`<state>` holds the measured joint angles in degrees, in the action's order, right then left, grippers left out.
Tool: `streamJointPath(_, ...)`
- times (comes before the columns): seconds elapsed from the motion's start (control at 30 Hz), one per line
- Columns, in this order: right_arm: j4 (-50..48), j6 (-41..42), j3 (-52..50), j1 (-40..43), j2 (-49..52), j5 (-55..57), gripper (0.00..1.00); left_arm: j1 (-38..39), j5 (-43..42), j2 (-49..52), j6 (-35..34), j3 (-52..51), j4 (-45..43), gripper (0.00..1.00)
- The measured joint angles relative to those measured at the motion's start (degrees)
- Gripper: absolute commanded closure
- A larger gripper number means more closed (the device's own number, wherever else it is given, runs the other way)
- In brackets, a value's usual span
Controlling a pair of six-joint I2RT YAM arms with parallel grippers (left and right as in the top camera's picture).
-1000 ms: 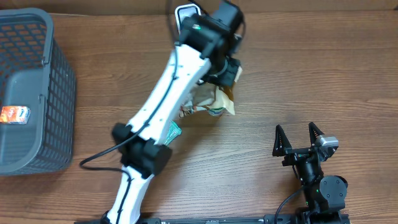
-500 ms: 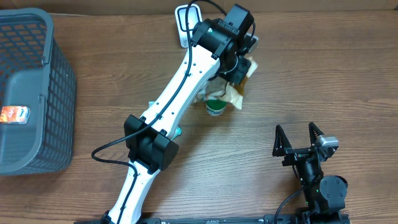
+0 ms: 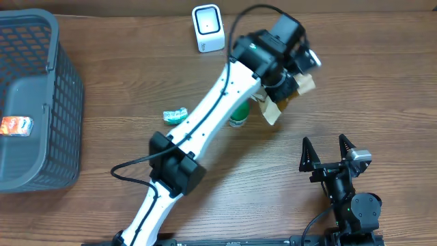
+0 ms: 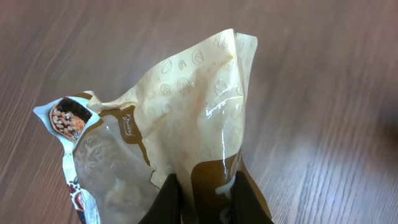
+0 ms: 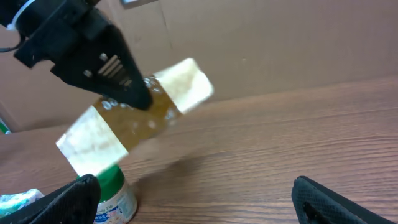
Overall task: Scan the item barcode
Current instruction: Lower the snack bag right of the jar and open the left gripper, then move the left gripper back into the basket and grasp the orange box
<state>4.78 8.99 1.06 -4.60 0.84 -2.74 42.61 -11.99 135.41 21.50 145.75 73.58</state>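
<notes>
The snack bag hangs over clear tabletop beside the green-lidded cup, so the robot's left gripper should keep bringing it down until it gets to that open spot, and then let go.
The item is a cream and brown snack bag, hanging in the air above the table right of centre. My left gripper is shut on it. In the left wrist view both black fingers pinch the bag's brown bottom edge. The white barcode scanner stands at the back, to the left of the bag. My right gripper rests open at the front right with nothing in it. The right wrist view shows the bag tilted in the left gripper.
A green-lidded cup stands under the left arm, and a green packet lies to its left. A dark mesh basket at the far left holds an orange item.
The left arm has swung right and away from the scanner, carrying the bag. The cup and green packet are now less covered. The right arm has not moved.
</notes>
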Motion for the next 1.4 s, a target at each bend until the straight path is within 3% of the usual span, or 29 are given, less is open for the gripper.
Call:
streamJointPath(0.13,0.0,0.0,0.0,0.0,0.0,0.0,0.00,2.5,-0.3,1.9,3.6,0.0,-0.3,0.96)
streamJointPath(0.43,0.0,0.0,0.0,0.0,0.0,0.0,0.00,3.0,-3.3,6.0,3.8,-0.3,1.6,0.95)
streamJointPath(0.47,0.0,0.0,0.0,0.0,0.0,0.0,0.00,2.8,-4.1,6.0,3.7,-0.3,1.6,0.88)
streamJointPath(0.6,0.0,0.0,0.0,0.0,0.0,0.0,0.00,2.7,-7.9,6.0,3.2,-0.3,2.3,0.44)
streamJointPath(0.67,0.0,0.0,0.0,0.0,0.0,0.0,0.00,2.7,-10.1,6.0,2.6,-0.3,2.8,0.16)
streamJointPath(0.77,0.0,0.0,0.0,0.0,0.0,0.0,0.00,2.7,-11.6,6.0,2.4,-0.3,2.8,0.00)
streamJointPath(1.07,0.0,0.0,0.0,0.0,0.0,0.0,0.00,0.3,-11.2,5.7,-2.8,0.2,2.8,0.00)
streamJointPath(1.23,0.0,0.0,0.0,0.0,0.0,0.0,0.00,-5.9,-4.2,3.2,-11.2,3.5,3.2,0.00)
streamJointPath(1.4,0.0,0.0,0.0,0.0,0.0,0.0,0.00,-14.8,-0.4,-5.8,-16.8,6.3,3.0,0.00)
